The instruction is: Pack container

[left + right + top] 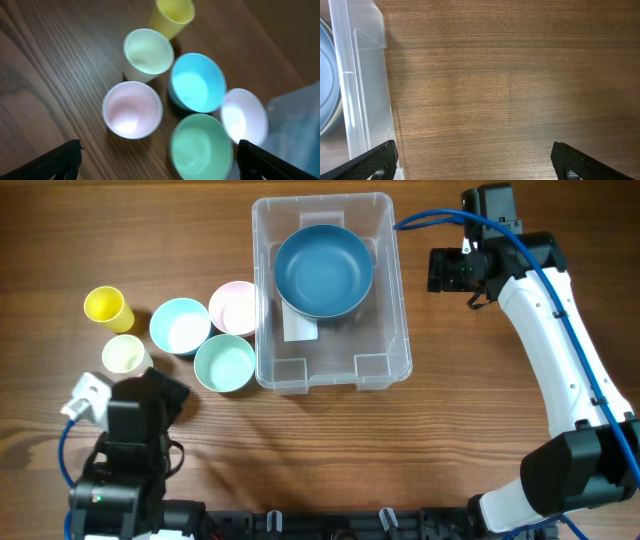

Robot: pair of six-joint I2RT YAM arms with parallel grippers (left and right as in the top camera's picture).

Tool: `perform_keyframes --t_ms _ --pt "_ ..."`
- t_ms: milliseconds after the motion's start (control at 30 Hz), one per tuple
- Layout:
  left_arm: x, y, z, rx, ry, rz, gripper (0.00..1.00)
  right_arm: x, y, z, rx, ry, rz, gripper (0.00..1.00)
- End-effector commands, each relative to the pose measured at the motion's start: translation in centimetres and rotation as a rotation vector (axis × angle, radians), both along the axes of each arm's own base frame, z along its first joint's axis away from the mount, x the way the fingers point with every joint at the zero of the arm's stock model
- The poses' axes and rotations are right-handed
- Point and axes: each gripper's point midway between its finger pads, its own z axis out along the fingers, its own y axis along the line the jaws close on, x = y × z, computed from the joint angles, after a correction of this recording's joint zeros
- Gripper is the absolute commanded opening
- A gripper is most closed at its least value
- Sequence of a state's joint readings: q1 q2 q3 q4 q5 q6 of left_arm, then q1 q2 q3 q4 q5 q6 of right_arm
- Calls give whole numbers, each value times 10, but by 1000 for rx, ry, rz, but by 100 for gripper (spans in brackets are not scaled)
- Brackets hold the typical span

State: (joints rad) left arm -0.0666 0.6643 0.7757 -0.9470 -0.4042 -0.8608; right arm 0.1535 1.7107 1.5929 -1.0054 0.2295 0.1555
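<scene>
The open fingers of the robot's left gripper reach across the pink cup and the green bowl [202, 146], so the robot should move to the pink cup's free side [111, 124] and pinch the cup by its side.
The clear container [400, 310] stands at the table's middle back, with a dark blue bowl [323, 270] inside it. My right gripper [445, 270] is open and empty, hovering right of the container; its wrist view shows the container wall [362, 85] and the bowl's edge [327, 85] at the left, between open fingers [475, 160]. My left gripper [150, 395] is open and empty at the front left. In its wrist view the open fingers [160, 160] hover over a pink cup [132, 109] and a green bowl [201, 145].
Left of the container stand a yellow cup [106, 307], a cream cup [124, 354], a light blue bowl [180, 326], a pale pink bowl [234, 307] and the green bowl [225, 364]. My left arm hides the pink cup from overhead.
</scene>
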Motion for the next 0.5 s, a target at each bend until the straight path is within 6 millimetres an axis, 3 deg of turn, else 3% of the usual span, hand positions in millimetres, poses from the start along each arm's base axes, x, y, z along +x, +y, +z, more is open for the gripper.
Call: perform_keyframes --t_ms 0,133,267,467 --pt "13 1 43 2 -39 -108 100 0 -3 11 -13 -31 -2 100" --pt "16 7 37 -45 26 -148 100 0 -3 11 -13 -31 -2 100" --pt "23 -8 15 -200 92 -299 100 0 -3 11 -13 -31 -2 100" --pt "14 23 -27 -336 257 -166 100 0 -3 11 -13 -31 -2 100"
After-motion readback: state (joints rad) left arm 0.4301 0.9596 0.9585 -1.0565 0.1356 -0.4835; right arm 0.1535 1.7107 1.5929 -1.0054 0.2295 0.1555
